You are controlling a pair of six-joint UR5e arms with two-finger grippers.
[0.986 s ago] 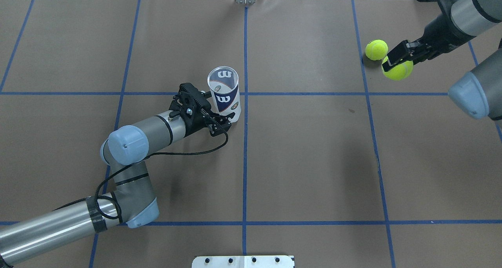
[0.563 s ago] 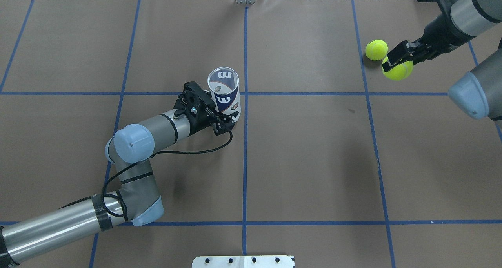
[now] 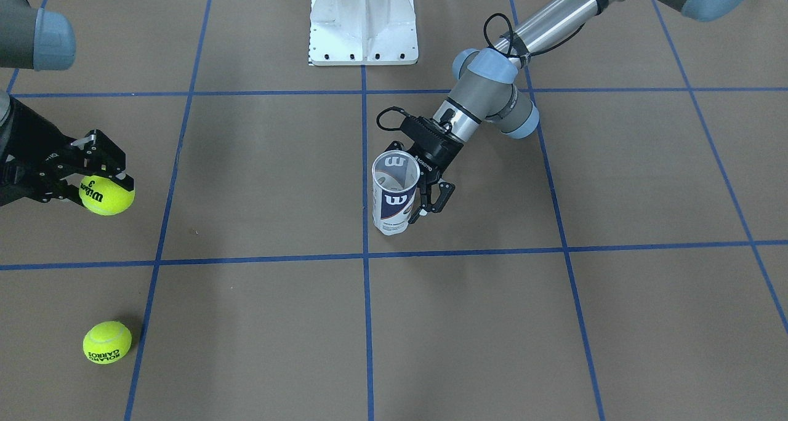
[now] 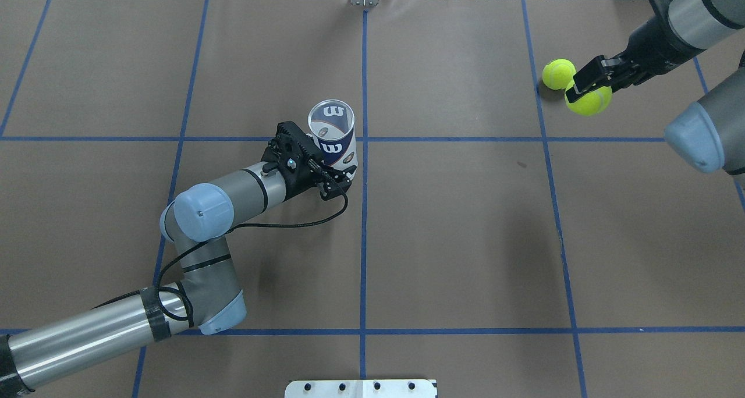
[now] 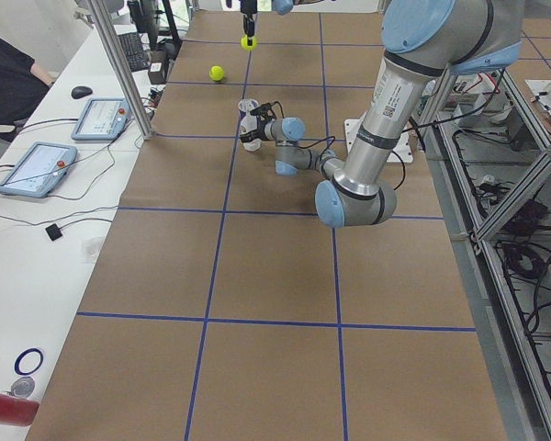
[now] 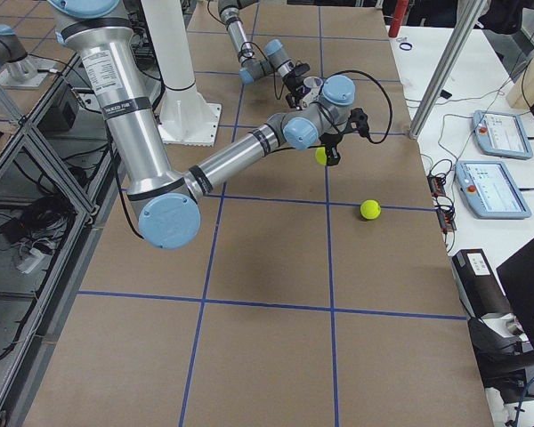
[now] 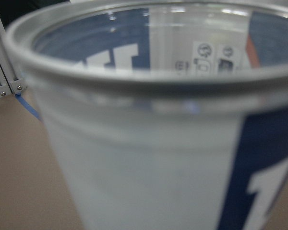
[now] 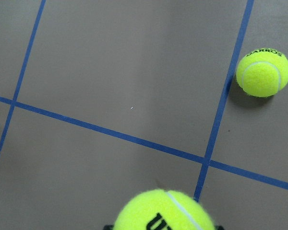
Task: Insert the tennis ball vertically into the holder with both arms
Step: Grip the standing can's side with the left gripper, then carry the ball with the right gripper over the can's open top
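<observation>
I expect both tennis balls to fit below the rim of the holder when I put them in, because its side is taller than its open rim is wide.
The holder, a clear can with a navy "W" label, stands upright near the table's middle. It fills the left wrist view, open rim up. My left gripper sits at the can's side with its fingers spread open around the middle. My right gripper is shut on a yellow tennis ball, held off the table at the far right. A second tennis ball lies on the table beside it.
A white pedestal base is at the robot's edge of the table. Blue tape lines grid the brown surface. Tablets and cables lie on a side bench beyond the table's far edge.
My left gripper has slid closer to the holder's base, and the elbow has swung right. The right gripper has stayed in place with the ball. The holder has not moved.
</observation>
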